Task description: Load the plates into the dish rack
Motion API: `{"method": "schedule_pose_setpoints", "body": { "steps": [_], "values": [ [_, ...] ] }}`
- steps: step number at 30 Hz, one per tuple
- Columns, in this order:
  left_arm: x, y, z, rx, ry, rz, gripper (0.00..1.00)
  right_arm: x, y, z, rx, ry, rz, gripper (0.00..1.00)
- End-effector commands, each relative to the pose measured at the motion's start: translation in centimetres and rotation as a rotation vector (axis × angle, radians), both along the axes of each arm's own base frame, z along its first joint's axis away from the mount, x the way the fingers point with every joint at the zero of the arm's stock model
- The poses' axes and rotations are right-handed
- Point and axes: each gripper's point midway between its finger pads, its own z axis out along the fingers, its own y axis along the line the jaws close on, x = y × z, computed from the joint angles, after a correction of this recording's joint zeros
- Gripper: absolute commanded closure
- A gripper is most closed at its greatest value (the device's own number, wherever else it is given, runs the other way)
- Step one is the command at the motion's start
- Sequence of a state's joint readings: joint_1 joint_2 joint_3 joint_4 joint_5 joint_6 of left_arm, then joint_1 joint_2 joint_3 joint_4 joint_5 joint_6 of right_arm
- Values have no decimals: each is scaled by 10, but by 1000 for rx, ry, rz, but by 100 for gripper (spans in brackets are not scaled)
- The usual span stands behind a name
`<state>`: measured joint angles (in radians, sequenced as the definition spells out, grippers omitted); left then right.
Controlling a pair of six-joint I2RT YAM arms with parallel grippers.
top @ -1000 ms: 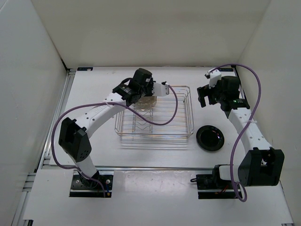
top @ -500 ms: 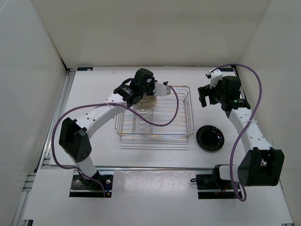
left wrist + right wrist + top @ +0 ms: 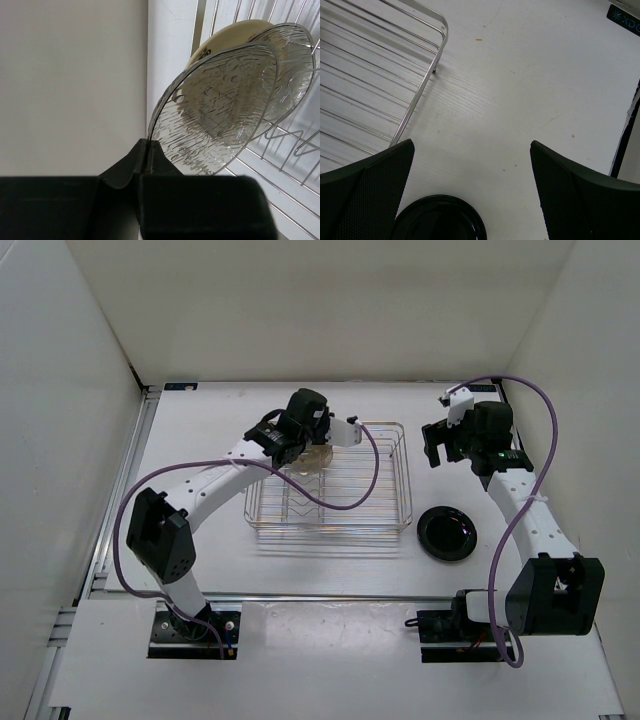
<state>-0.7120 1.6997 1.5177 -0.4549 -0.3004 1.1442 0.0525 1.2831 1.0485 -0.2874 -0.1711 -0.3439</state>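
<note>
My left gripper should keep lowering the translucent speckled plate (image 3: 216, 107) until the rack's wires (image 3: 289, 134) hold it, because it hangs on edge beside the clear pale plate.
My left gripper (image 3: 149, 143) is shut on the rim of a translucent speckled plate (image 3: 220, 100), holding it on edge and tilted over the dish rack (image 3: 285, 152). Behind it stand a second clear pale plate (image 3: 296, 60) and a tan-yellow plate (image 3: 225, 36). From above, the left gripper (image 3: 305, 438) hangs over the far left part of the dish rack (image 3: 407, 490), with the plates (image 3: 314, 459) beneath it. The black plate (image 3: 447, 533) lies flat on the table to the right of the rack. My right gripper (image 3: 434, 446) hovers open beyond it, with the black plate (image 3: 440, 220) below its fingers.
The rack's rounded corner (image 3: 427, 82) shows at the upper left of the right wrist view. White walls close in the table on the left, back and right. The left arm's purple cable (image 3: 330, 495) hangs over the rack.
The left wrist has shifted very slightly over the rack with the plate still in its grip. The right arm and the black plate have not moved.
</note>
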Motion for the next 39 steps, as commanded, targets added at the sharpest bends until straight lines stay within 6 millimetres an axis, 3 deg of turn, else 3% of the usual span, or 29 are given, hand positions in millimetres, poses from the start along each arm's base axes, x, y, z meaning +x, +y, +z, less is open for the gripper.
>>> {"method": "schedule_pose_setpoints", "body": {
  "steps": [1,8,18,29,39],
  "values": [
    [2,-3,3,-5,-23,3,90,2,0,8,10,-39,0,0],
    [2,-9,-20,20,17,-1,90,2,1,8,15,-38,7,0],
    [2,-18,-31,13,40,-8,90,0,-2,8,25,-38,5,0],
    [-14,-15,-73,25,139,-23,90,-3,-6,18,42,-63,-2,0],
    [-19,-12,-91,18,185,-4,90,-7,-6,16,51,-54,4,0]
  ]
}}
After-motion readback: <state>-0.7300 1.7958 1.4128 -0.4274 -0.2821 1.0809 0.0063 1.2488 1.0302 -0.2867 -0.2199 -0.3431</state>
